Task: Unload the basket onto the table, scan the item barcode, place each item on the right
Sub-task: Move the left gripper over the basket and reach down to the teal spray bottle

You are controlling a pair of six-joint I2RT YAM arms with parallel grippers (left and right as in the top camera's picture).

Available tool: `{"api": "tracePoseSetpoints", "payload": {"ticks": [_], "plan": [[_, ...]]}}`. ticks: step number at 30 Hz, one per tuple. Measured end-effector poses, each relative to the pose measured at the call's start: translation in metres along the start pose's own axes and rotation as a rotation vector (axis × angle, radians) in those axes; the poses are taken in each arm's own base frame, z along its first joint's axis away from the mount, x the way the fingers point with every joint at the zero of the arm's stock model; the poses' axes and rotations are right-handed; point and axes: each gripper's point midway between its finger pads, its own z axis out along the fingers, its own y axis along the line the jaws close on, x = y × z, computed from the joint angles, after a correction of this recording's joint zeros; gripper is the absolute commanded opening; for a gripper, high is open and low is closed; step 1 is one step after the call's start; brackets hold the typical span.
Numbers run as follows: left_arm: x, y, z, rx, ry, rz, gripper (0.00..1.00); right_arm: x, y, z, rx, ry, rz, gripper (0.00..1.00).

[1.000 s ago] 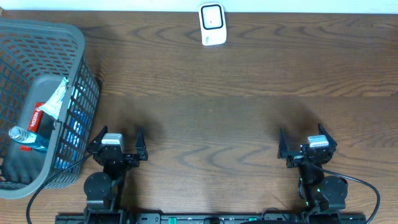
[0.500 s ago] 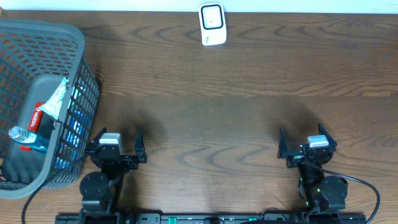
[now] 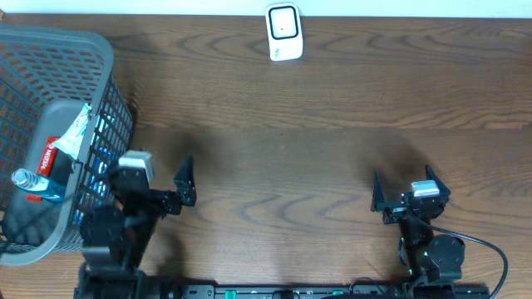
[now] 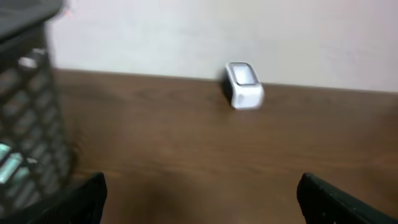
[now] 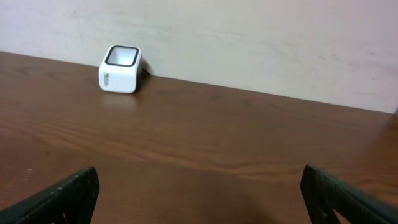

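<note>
The basket's side (image 3: 106, 133) is between my left gripper and the bottle. My left gripper should go up over the basket's side and grab the bottle from above.
A white barcode scanner (image 3: 283, 31) stands at the table's far edge; it also shows in the left wrist view (image 4: 244, 85) and the right wrist view (image 5: 120, 69). The items lie in a grey mesh basket (image 3: 106, 58) at the left: a red pack (image 3: 51, 124), a clear bottle with a blue label (image 3: 33, 184) and a pale green flat packet (image 3: 76, 133). My left gripper (image 3: 154, 184) hangs open beside the basket's right wall, holding nothing (image 4: 202, 199). My right gripper (image 3: 407, 191) rests open and empty near the front edge at the right (image 5: 205, 199).
The basket's wall (image 4: 28, 124) fills the left side of the left wrist view, blurred. Bare brown wood lies between the grippers and the scanner. A pale wall rises behind the table's far edge.
My left arm has swung left toward the basket, its gripper still open. The right arm has not moved.
</note>
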Motion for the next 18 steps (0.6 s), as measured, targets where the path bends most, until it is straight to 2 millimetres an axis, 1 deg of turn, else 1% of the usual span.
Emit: {"api": "tracePoseSetpoints", "payload": {"ticks": [3,7,11,13,14,16,18], "plan": [[-0.002,-0.012,0.003,0.064,0.059,-0.020,0.98,0.000,0.000,0.000,0.000,0.000,0.000,0.99],[0.010,-0.021,0.009,0.124,0.128,-0.045,0.98,0.000,0.000,0.000,0.000,0.000,0.000,0.99],[0.011,-0.030,0.011,0.180,0.145,-0.061,0.98,0.000,0.000,0.000,0.000,0.000,0.000,0.99],[0.005,-0.034,0.009,0.199,0.137,-0.059,0.98,0.000,0.000,0.000,0.000,0.000,0.000,0.99],[-0.002,-0.035,0.008,0.202,0.130,-0.060,0.98,0.000,0.000,0.000,0.000,0.000,0.000,0.99],[-0.017,-0.036,0.005,0.191,0.121,-0.066,0.98,0.000,0.000,0.000,0.000,0.000,0.000,0.99],[-0.038,-0.032,0.003,0.147,0.116,-0.084,0.98,0.000,0.000,0.000,0.000,0.000,0.000,0.99]]}}
